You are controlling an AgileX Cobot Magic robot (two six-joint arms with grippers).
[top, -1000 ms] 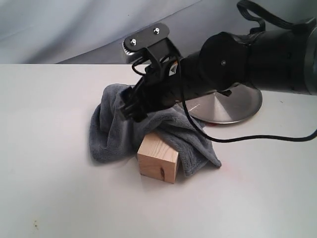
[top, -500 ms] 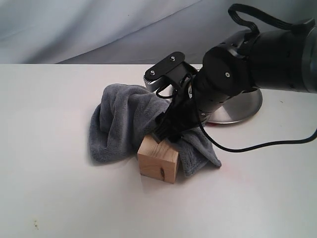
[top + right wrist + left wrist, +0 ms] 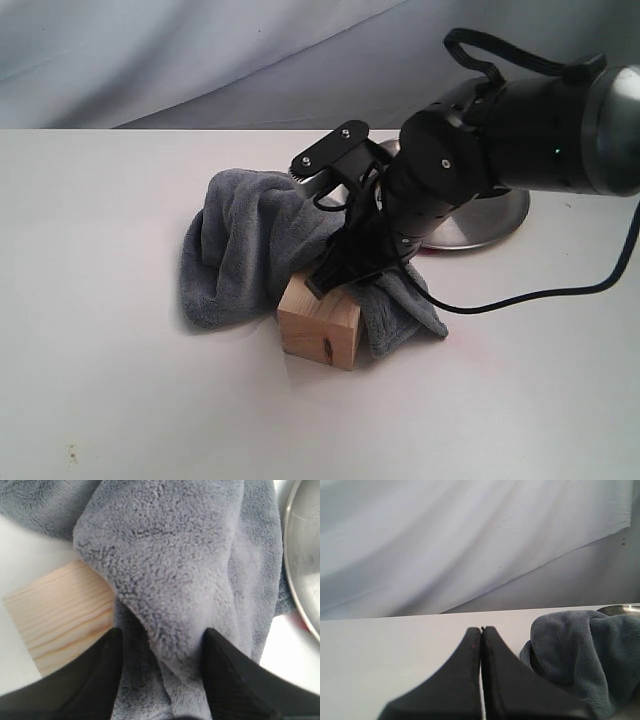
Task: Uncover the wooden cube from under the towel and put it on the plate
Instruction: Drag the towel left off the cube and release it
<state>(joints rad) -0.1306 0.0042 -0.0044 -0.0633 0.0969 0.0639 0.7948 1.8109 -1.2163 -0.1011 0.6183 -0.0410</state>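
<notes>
Next, my right gripper pinches the towel's fold (image 3: 172, 642) and pulls it left out of the way before taking the cube, because the blue-grey towel hangs over the wooden cube's rear edge (image 3: 106, 580).
The wooden cube (image 3: 320, 325) stands on the table with its front and top bare, and its rear edge is still under the blue-grey towel (image 3: 240, 245). My right gripper (image 3: 335, 272) hangs just over the cube's rear edge. In the right wrist view the right gripper (image 3: 161, 636) is open, its fingers astride a fold of the towel (image 3: 165, 555), with the cube (image 3: 60, 620) beside one finger. The steel plate (image 3: 495, 215) lies behind the right arm. My left gripper (image 3: 481, 629) is shut and empty, pointing level well above the table and well short of the towel (image 3: 580, 655), out of the fixed camera's picture.
The white table (image 3: 100, 380) runs wide to the left and front of the towel. A grey cloth backdrop (image 3: 150, 50) hangs behind. A black cable (image 3: 540, 290) trails from the right arm across the table in front of the plate.
My right gripper has swung from the top left of the towel heap to the right and down, ending over the cube's rear edge. Cube and plate have not moved.
</notes>
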